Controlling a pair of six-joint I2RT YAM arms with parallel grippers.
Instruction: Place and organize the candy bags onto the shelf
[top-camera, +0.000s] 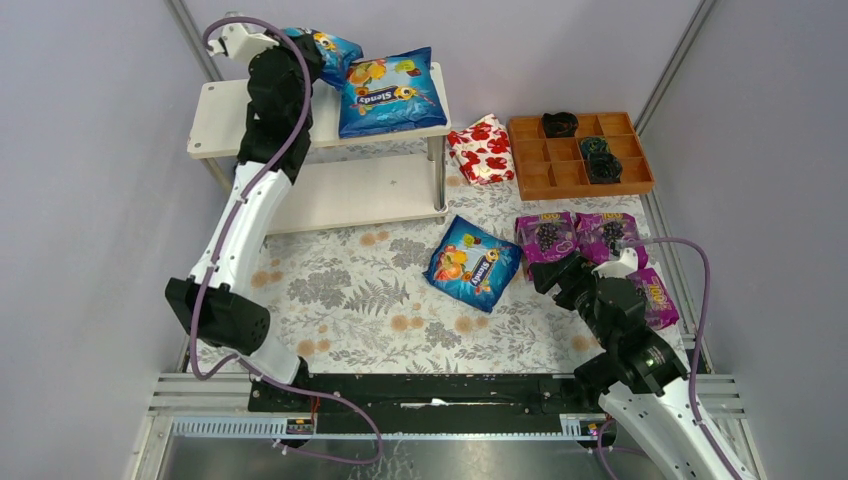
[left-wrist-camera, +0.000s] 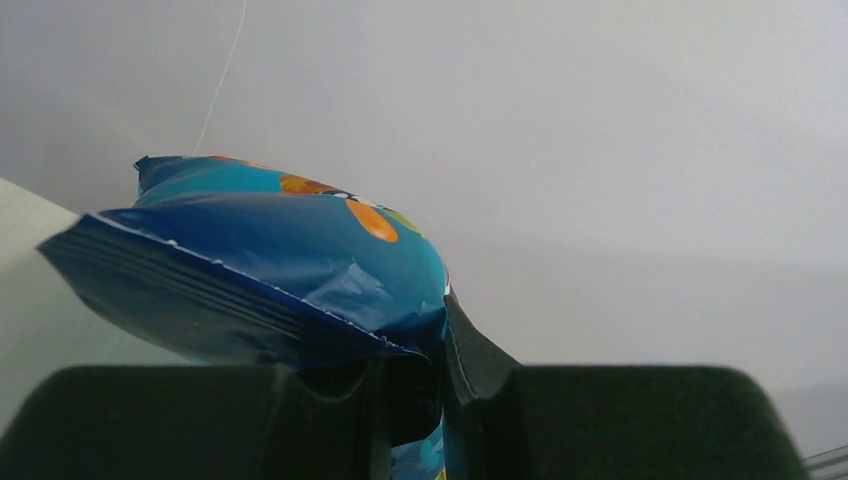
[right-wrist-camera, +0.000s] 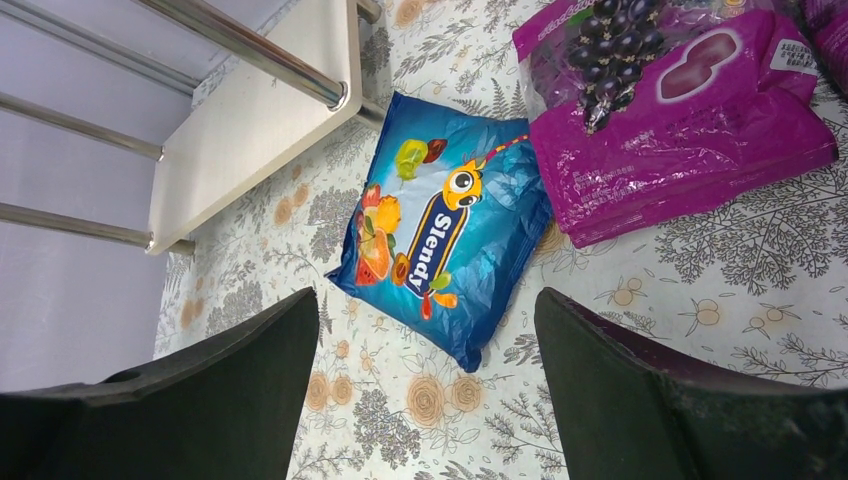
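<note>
Next, I pull the blue bag in my left gripper forward and lay it flat beside the other bag, because it tilts up past the back edge of the top board.
The cream two-tier shelf stands at the back left. One blue candy bag lies on its top board at the right. My left gripper is shut on a second blue bag, holding it over the top board's back middle; in the left wrist view that bag is pinched by its edge. A third blue bag lies on the table and shows in the right wrist view. Purple bags lie at the right. My right gripper is open and empty beside them.
A red-and-white floral packet lies right of the shelf. A brown compartmented tray with dark items stands at the back right. The shelf's lower board and metal legs show in the right wrist view. Grey walls close in on both sides.
</note>
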